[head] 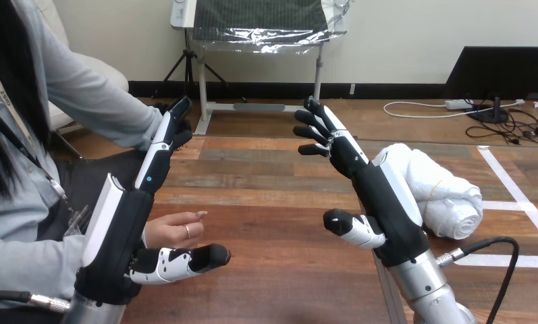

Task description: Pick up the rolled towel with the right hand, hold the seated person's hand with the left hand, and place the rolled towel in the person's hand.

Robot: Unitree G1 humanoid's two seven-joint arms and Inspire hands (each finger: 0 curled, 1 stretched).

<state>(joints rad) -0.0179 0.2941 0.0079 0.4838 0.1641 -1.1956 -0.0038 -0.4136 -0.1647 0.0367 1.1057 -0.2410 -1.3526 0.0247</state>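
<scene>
A thin band [433, 191] goes around the towel's middle. The rolled towel [448, 200] should stay rolled up in one bundle when I lift and carry it.
The rolled white towel [441, 190] lies on the wooden table [266, 202] at the right, bound by a thin band. My right hand [381, 202] is raised just left of it, fingers straight and spread, thumb out, holding nothing; its back partly hides the towel. My left hand [121, 229] is raised at the left, fingers straight and pointing away, thumb sticking out to the right. The person's hand [177, 229] lies on the table right beside my left palm, above my thumb, its fingers curled loosely. My fingers are not wrapped round it.
The person sits at the table's left side, with a grey sleeve [23, 260] along the left edge. White tape lines [516, 196] mark the table at the right. Bare wood stretches between my two hands.
</scene>
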